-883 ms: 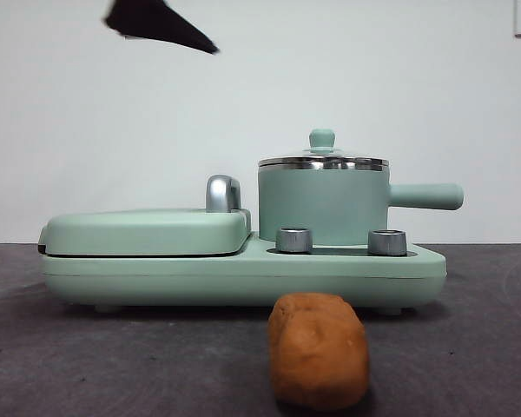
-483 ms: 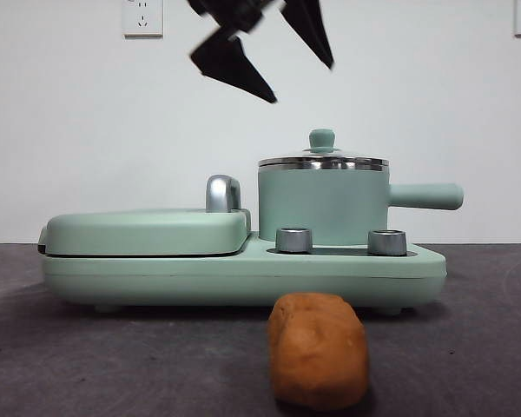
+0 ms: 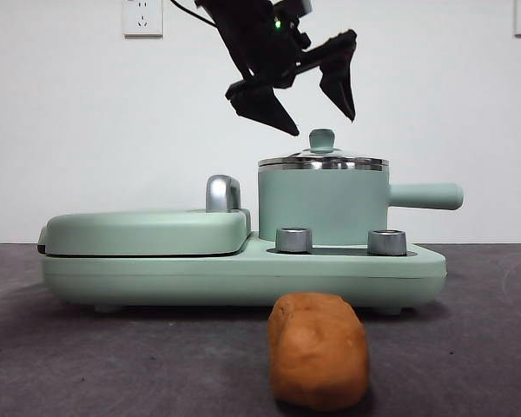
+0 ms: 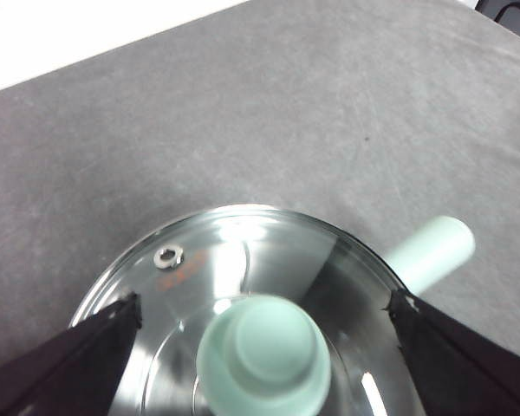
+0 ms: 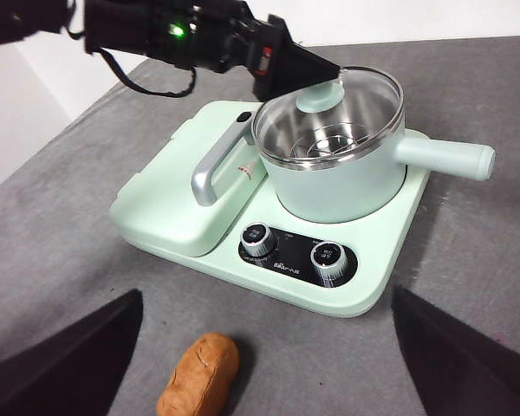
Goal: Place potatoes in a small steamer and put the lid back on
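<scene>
My gripper will find the small steamer empty when it lifts the lid, because only shiny steel shows through the glass lid.
The small steamer is a mint-green pot with a side handle, standing on the right of a mint-green cooker base. The glass lid sits on it, knob up. My left gripper hangs open just above the knob, one jaw on each side. In the left wrist view the knob lies between the open jaws of this gripper. The potato lies on the table in front of the cooker. My right gripper is open and empty, high above the potato and steamer.
A flat closed griddle with a chrome handle fills the cooker's left half. Two steel dials face the front. The grey table extends on both sides. A white wall with sockets stands behind.
My left gripper has come down from the upper left to just above the lid knob, jaws spread. The lid, steamer and potato have not moved.
</scene>
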`<action>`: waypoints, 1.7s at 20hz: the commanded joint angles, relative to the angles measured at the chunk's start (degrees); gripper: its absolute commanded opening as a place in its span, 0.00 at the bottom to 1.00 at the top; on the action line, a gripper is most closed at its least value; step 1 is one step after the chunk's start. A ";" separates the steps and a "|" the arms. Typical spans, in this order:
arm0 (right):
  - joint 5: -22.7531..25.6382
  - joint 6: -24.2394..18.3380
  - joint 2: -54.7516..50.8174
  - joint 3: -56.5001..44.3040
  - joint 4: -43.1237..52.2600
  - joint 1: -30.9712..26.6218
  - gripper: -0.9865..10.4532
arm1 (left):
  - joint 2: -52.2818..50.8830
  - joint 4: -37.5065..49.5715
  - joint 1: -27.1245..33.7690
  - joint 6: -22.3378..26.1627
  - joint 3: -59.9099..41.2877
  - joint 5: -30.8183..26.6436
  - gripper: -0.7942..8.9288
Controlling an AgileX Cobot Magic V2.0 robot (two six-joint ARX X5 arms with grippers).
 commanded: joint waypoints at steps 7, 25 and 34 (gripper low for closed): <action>-0.22 -0.42 0.39 0.98 0.42 0.09 0.49 | 2.60 0.90 -0.63 1.44 1.70 0.02 0.49; -0.17 0.63 0.37 0.98 3.19 0.09 0.49 | 3.13 -1.16 -1.16 6.60 1.70 0.04 0.28; 0.00 1.33 0.39 0.98 3.10 0.09 0.49 | 2.47 -1.75 -1.16 4.42 2.75 0.04 0.13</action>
